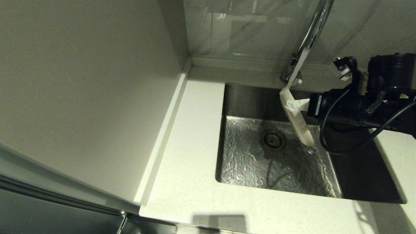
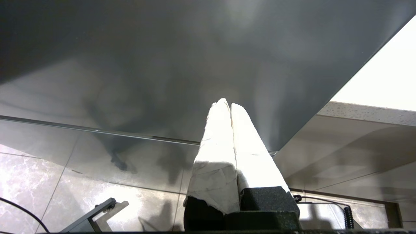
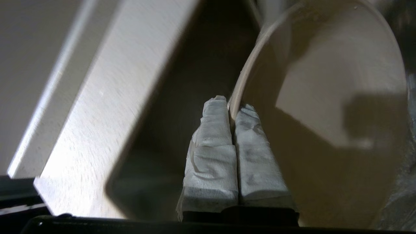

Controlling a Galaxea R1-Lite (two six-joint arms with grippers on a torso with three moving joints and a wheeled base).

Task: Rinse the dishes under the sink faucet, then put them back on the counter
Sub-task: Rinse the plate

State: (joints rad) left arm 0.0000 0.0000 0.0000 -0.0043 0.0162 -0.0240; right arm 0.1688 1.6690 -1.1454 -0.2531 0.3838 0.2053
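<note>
I should use my right gripper to turn the plate's bottom side and then its inner side (image 3: 331, 117) into the water, because the stream is hitting the plate's top edge (image 1: 285, 91).
The off-white plate (image 1: 297, 118) stands on edge over the sink (image 1: 247, 169), tilted, its lower rim near the basin floor. My right gripper (image 1: 295, 106) reaches in from the right and is shut on the plate's rim. In the right wrist view the padded fingers (image 3: 213, 130) pinch that rim, gripper (image 3: 231, 109), with the plate (image 3: 325, 97) spreading beyond them. A stream of water (image 1: 299, 68) falls from the chrome faucet (image 1: 314, 31) onto the plate's top edge. My left gripper (image 2: 227, 105) is shut on nothing, parked low by the cabinet front. Bowl and chopsticks are out of view.
Rippling water covers the basin floor around the round drain (image 1: 272, 139). The white speckled counter (image 1: 188, 146) runs along the sink's left and front, with a wall panel (image 1: 81, 81) to its left. A strip of counter (image 1: 399, 156) lies right of the sink under my right arm.
</note>
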